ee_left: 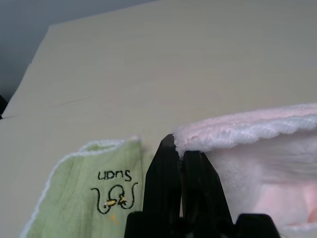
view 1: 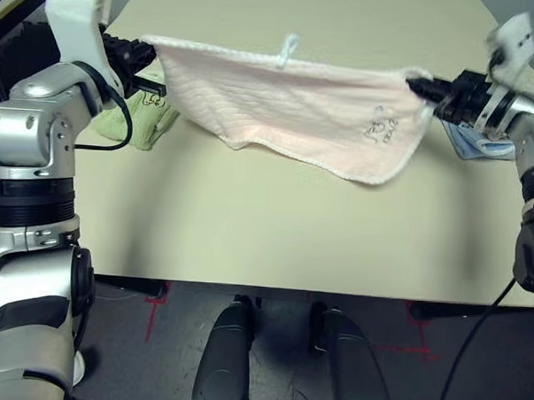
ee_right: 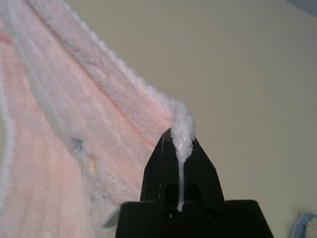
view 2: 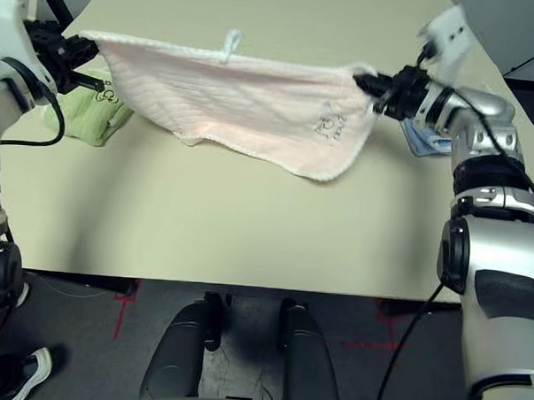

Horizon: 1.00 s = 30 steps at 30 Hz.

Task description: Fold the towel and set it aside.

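Observation:
My left gripper and my right gripper should swing the pale pink towel's lower edge (view 1: 295,156) up and away and then lay it flat, because it hangs wavy and slanted.
The pale pink towel (view 1: 289,108) with white looped trim hangs stretched above the table between my two grippers, its lower edge sagging toward the tabletop. A small white loop tag (view 1: 289,49) sticks up from its far edge. My left gripper (view 1: 142,51) is shut on the towel's left corner (ee_left: 185,139), pinching the trim between its black fingers (ee_left: 163,173). On the right, my right gripper (view 1: 421,84) is shut on the other corner (ee_right: 182,131), the trim clamped between its fingers (ee_right: 161,168).
A light green towel (view 1: 151,115) with printed lettering (ee_left: 114,191) lies on the table below my left gripper. A light blue towel (view 1: 478,143) lies under my right gripper near the table's right edge. The beige table (view 1: 266,226) spreads bare in front.

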### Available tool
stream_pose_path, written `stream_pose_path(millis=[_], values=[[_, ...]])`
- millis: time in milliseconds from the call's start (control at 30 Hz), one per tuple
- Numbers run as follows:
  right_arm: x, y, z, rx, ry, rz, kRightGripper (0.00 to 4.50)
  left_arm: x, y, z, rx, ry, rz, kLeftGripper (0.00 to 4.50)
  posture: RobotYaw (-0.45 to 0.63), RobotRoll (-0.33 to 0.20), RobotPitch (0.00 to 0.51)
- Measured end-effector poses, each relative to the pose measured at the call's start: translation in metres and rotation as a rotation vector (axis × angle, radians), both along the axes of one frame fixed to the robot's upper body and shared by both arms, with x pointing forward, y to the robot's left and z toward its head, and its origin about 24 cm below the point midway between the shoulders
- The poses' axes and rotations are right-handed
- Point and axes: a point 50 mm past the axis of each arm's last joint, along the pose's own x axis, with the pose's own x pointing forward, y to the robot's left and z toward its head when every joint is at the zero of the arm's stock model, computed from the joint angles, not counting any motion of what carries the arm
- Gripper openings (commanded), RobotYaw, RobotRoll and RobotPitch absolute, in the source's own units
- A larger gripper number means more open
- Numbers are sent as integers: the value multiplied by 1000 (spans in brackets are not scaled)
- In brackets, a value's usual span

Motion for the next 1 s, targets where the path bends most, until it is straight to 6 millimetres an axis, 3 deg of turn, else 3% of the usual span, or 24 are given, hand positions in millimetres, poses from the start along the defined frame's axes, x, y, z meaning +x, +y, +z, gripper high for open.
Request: stream_pose_path(millis=[67,333,433,533,700,867,1000], values=[[-1,-2,-5,29,-23,-14,0,2,-1,-11,-23,2,2,31,56,0,299],[-14,-2,-41,279,-54,37,0,0,0,-16,-112,-126,-16,31,49,0,334],[-19,-5,-44,346,-34,76,0,-2,0,-21,-99,-137,-46,31,39,0,344],[-22,-18,-34,378,-44,60,0,-3,0,-24,-76,-123,-90,31,24,0,353],[-14,-29,4,369,-109,-18,0,-7,1,-16,-39,-64,-217,31,33,0,358],[11,-5,19,305,-103,-178,0,1,9,-6,-121,102,-238,31,59,0,357],[29,24,40,347,-165,-314,0,28,16,22,-146,17,-114,31,81,0,347]])
